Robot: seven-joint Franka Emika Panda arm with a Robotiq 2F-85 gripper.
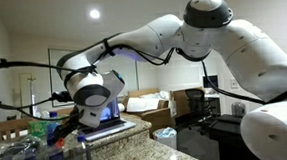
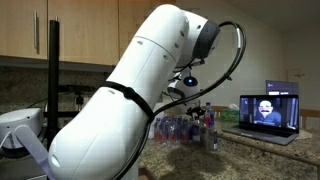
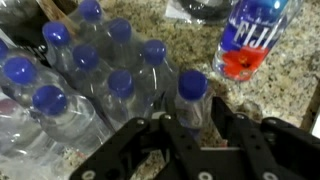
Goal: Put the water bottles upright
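The water bottle (image 3: pixel 192 85) is upright beside the standing cluster (image 3: pixel 118 82). My gripper should rise clear of it next and then open.
In the wrist view several clear water bottles (image 3: pixel 90 80) with blue caps stand upright in a tight cluster on the granite counter. One more blue-capped bottle (image 3: pixel 191 92) stands just right of the cluster. My gripper (image 3: pixel 197 118) is shut on it, one finger pressed against each side below the cap. Another bottle (image 3: pixel 250 42), with a blue and red label, stands upright at the upper right. In both exterior views the gripper (image 1: pixel 86 122) hangs low over the bottle group (image 2: pixel 186 128).
An open laptop (image 2: pixel 268 112) stands on the counter (image 3: pixel 200 50) beside the bottles, its screen lit. A dark round object (image 3: pixel 205 8) sits at the top edge of the wrist view. An office chair (image 1: pixel 195 105) and desk stand beyond the counter.
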